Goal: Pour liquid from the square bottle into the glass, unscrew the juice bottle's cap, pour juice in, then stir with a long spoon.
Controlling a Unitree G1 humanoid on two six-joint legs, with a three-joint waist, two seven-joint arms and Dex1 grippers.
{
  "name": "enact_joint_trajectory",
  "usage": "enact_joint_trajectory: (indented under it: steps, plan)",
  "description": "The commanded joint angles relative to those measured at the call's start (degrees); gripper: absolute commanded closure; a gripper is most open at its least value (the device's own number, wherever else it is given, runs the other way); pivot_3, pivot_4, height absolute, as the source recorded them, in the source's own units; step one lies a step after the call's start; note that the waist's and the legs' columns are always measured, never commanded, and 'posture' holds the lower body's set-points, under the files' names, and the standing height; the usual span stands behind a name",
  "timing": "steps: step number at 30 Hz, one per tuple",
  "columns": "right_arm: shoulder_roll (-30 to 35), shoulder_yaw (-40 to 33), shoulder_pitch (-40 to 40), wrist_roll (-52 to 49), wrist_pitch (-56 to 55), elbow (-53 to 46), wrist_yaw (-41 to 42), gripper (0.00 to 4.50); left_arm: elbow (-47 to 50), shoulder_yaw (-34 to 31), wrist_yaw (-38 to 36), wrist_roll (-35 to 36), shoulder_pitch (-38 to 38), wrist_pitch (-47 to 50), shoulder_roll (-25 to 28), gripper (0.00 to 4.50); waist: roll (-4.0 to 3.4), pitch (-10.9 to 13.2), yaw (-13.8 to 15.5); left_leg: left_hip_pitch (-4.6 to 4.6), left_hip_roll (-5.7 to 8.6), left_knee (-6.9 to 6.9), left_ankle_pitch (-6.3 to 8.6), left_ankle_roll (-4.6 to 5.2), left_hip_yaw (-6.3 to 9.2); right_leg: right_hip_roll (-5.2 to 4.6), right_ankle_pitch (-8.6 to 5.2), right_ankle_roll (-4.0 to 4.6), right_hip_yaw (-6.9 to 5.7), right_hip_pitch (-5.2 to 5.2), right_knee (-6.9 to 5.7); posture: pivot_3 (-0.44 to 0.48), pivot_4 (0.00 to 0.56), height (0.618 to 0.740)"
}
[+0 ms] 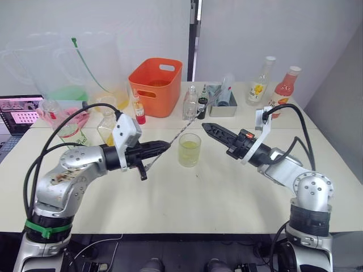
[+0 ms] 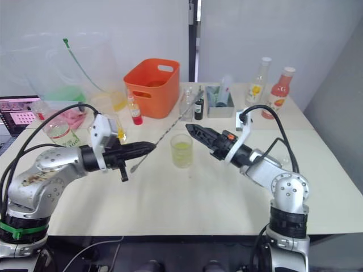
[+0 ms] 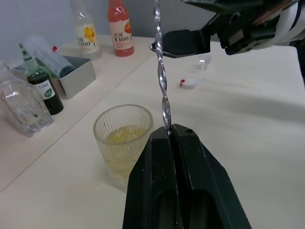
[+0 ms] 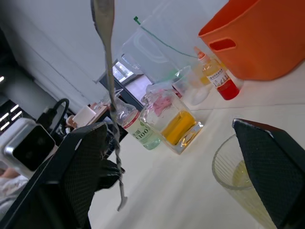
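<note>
The long spoon [image 1: 181, 131] has far more length than the glass [image 1: 189, 150] has height, so the spoon's upper end will stay well above the glass's rim while the robot stirs.
My left gripper [image 1: 166, 146] is shut on the long spoon [image 1: 180, 132], gripping its twisted shaft low down. The spoon slants up and away past the left of the glass [image 1: 189, 149], not inside it. The glass stands mid-table, holding pale yellow-green liquid. My right gripper [image 1: 207, 128] hovers open just right of the glass, its fingertips a short way from the spoon's shaft. The square bottle [image 1: 106, 128], with yellow liquid, and the juice bottle [image 1: 71, 134] stand behind my left arm. The white cap [image 3: 189, 82] lies on the table under my right arm.
An orange basket [image 1: 156, 80], a small red bottle [image 1: 139, 111], clear and dark green small bottles [image 1: 191, 103], and a metal tin [image 1: 223, 104] line the back. The yellow-labelled bottle [image 1: 258, 85] and pink bottle [image 1: 284, 88] stand far right. A large clear pitcher [image 1: 59, 68] is far left.
</note>
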State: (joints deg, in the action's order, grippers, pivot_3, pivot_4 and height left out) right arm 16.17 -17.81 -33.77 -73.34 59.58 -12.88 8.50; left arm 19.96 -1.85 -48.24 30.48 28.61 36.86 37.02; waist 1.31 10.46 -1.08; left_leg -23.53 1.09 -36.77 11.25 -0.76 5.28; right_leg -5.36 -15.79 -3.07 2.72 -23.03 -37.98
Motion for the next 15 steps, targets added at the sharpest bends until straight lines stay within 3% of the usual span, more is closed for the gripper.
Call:
enact_joint_trajectory:
  steps: [1, 10, 15]
  plan:
    - [-3.13, 0.1, -2.65, -4.31, -2.2, -2.2, -5.77, 0.0, 0.02, 1.64, 2.88, -1.62, 2.38, -1.57, -2.54, 4.47, 0.0, 0.0, -0.1, 0.0, -0.01, -0.01, 0.0, 0.0, -0.02, 0.01, 0.0, 0.0, 0.02, -0.04, -0.05, 0.0, 0.15, 0.74]
    - [-5.24, 2.11, -4.3, -7.7, -4.61, -4.31, -13.94, 0.0, -2.0, 4.24, 4.53, -4.38, 3.13, -3.08, -5.52, 4.47, -0.01, 0.0, -1.34, -0.03, -0.05, 0.0, -0.02, -0.01, -0.01, 0.08, 0.01, 0.02, 0.02, -0.13, -0.11, 0.0, 0.15, 0.74]
    - [-4.91, 3.04, -3.97, -7.66, -6.15, -4.96, -16.02, 1.49, -3.25, 4.64, 4.62, -5.27, 3.51, -3.45, -6.02, 4.5, -0.01, 0.0, -1.36, -0.03, -0.05, 0.0, -0.02, 0.0, -0.01, 0.08, 0.01, 0.02, 0.02, -0.13, -0.11, 0.0, 0.15, 0.74]
